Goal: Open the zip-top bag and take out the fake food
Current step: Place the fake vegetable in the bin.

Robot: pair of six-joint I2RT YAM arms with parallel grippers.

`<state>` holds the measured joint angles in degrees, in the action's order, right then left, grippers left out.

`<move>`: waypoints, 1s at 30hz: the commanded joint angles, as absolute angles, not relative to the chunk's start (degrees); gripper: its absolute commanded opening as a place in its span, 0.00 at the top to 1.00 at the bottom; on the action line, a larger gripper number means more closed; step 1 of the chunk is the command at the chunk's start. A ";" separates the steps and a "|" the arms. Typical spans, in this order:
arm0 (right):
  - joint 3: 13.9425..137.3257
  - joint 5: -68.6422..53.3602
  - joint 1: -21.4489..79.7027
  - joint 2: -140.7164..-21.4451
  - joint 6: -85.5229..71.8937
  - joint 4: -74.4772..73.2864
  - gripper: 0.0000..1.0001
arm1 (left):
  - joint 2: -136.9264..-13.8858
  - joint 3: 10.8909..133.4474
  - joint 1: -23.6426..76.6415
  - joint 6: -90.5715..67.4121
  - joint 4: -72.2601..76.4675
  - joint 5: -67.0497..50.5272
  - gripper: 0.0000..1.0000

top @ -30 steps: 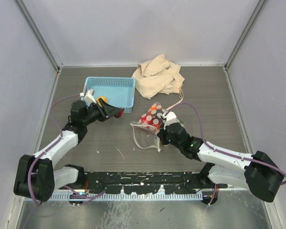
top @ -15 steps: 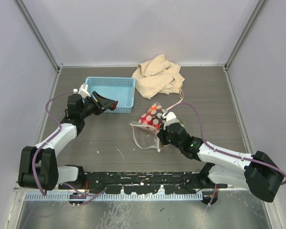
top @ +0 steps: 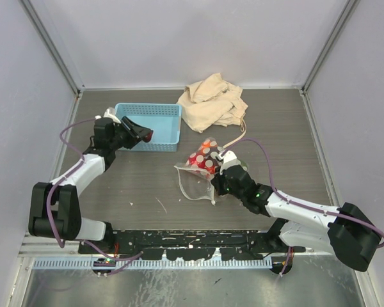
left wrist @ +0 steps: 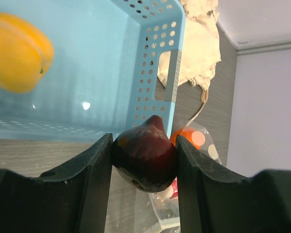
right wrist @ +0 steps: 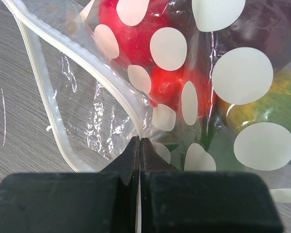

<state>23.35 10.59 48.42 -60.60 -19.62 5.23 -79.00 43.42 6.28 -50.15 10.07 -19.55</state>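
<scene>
I should keep moving my left gripper outward and let go over the basket's bottom, because the dark maroon fruit [top: 148, 135] is above the basket's front edge and there is open room on the basket's bottom beyond [top: 159, 125].
The clear polka-dot zip-top bag [top: 198, 167] lies mid-table with its white zip strip [right wrist: 53, 97] parted. Red, green, yellow and dark fake food [right wrist: 136, 29] shows inside it. My right gripper [top: 216, 185] is shut on the bag's edge by the zip strip [right wrist: 139, 141]. My left gripper [top: 143, 134] is shut on a dark maroon fruit [left wrist: 145, 155] and holds it above the front edge of the light blue basket [top: 161, 112]. An orange-yellow fruit [left wrist: 17, 51] lies in the basket. An orange fruit [left wrist: 186, 138] in the bag shows past the maroon one.
A beige cloth drawstring bag [top: 212, 102] lies crumpled at the back, right of the basket, its cord trailing toward the zip-top bag. Grey walls close the table on three sides.
My left gripper has carried the maroon fruit back and left, from beside the basket's near right corner to over the basket's front edge. The right gripper and bag have stayed still.
</scene>
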 commanded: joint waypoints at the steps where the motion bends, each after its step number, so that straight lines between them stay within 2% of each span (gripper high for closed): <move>1: 23.29 10.54 48.52 -59.15 -19.16 8.00 0.99 | -79.56 47.87 5.98 -49.27 8.04 -15.13 0.93; 10: 23.25 10.45 48.52 -59.22 -19.16 8.09 0.99 | -82.64 54.57 5.98 -48.08 -1.68 -7.58 0.92; 23: 23.37 10.38 48.52 -59.46 -19.07 8.18 0.99 | -89.26 61.64 6.22 -48.34 -6.17 -1.65 0.88; 27: 23.37 10.33 48.52 -59.59 -19.04 8.31 0.99 | -91.94 64.72 6.66 -47.71 -7.76 -0.46 0.80; 30: 23.37 10.23 48.52 -59.69 -19.07 8.29 0.99 | -94.24 67.74 7.21 -46.34 -9.38 0.68 0.52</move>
<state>23.14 10.37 48.42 -60.58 -19.62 5.58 -92.53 62.63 6.52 -48.49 -7.97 -2.20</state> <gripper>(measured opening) 0.029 0.481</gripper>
